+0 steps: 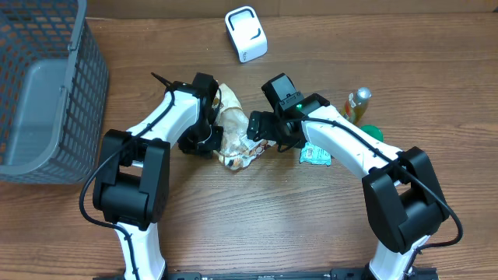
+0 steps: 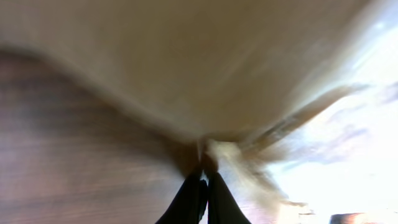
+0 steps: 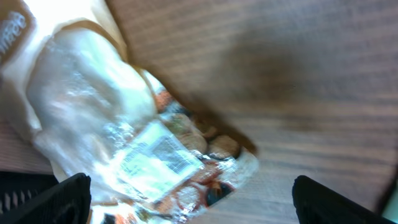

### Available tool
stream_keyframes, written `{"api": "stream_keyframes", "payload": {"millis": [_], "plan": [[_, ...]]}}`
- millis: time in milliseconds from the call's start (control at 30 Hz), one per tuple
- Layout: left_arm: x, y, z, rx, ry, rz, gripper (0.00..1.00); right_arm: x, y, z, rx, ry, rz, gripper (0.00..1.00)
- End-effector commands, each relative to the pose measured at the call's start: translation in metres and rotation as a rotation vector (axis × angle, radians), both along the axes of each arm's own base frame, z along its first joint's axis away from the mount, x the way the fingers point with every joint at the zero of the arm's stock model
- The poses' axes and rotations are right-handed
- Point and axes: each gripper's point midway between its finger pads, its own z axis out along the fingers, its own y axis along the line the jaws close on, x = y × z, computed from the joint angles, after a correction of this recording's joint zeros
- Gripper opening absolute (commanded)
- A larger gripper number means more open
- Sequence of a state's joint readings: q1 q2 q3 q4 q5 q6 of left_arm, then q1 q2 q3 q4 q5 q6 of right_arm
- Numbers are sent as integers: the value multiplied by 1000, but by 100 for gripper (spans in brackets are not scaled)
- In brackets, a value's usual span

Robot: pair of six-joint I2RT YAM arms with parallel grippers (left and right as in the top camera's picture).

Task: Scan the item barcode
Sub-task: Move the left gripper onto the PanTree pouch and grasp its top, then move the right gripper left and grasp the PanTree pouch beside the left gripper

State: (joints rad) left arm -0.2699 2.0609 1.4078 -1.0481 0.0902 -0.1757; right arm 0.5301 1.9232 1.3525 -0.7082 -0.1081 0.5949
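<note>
My right gripper is by the bag's printed end [image 1: 243,158], so my left gripper should move away from the side of the bag while my right gripper turns that end [image 3: 205,158] around.
The item is a cream plastic food bag [image 1: 232,128] lying on the wood table between my two arms. My left gripper [image 1: 212,138] is at the bag's left side. In the left wrist view its black fingers [image 2: 193,196] are pressed together, pinching a fold of the bag [image 2: 186,68]. My right gripper [image 1: 255,134] is at the bag's right side, open. In the right wrist view its fingertips [image 3: 62,196] stand wide apart over the bag's printed end [image 3: 124,118], where a white label [image 3: 155,155] with fine print faces up. A white scanner [image 1: 246,33] stands at the far centre.
A grey wire basket [image 1: 54,85] fills the far left. Around my right arm lie a teal packet [image 1: 315,154], a yellow bottle [image 1: 358,103] and a green object [image 1: 373,131].
</note>
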Motion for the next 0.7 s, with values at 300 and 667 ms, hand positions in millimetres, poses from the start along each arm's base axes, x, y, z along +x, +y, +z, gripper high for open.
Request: {"api": "stream_keyframes", "payload": {"millis": [300,667], "plan": [[56,0,42,-57,-153,52,12,48,22,18,88,-203,-12,58],[49,13,20,9,-150,85,6,38,31,-25,104,-95,19,12]]}}
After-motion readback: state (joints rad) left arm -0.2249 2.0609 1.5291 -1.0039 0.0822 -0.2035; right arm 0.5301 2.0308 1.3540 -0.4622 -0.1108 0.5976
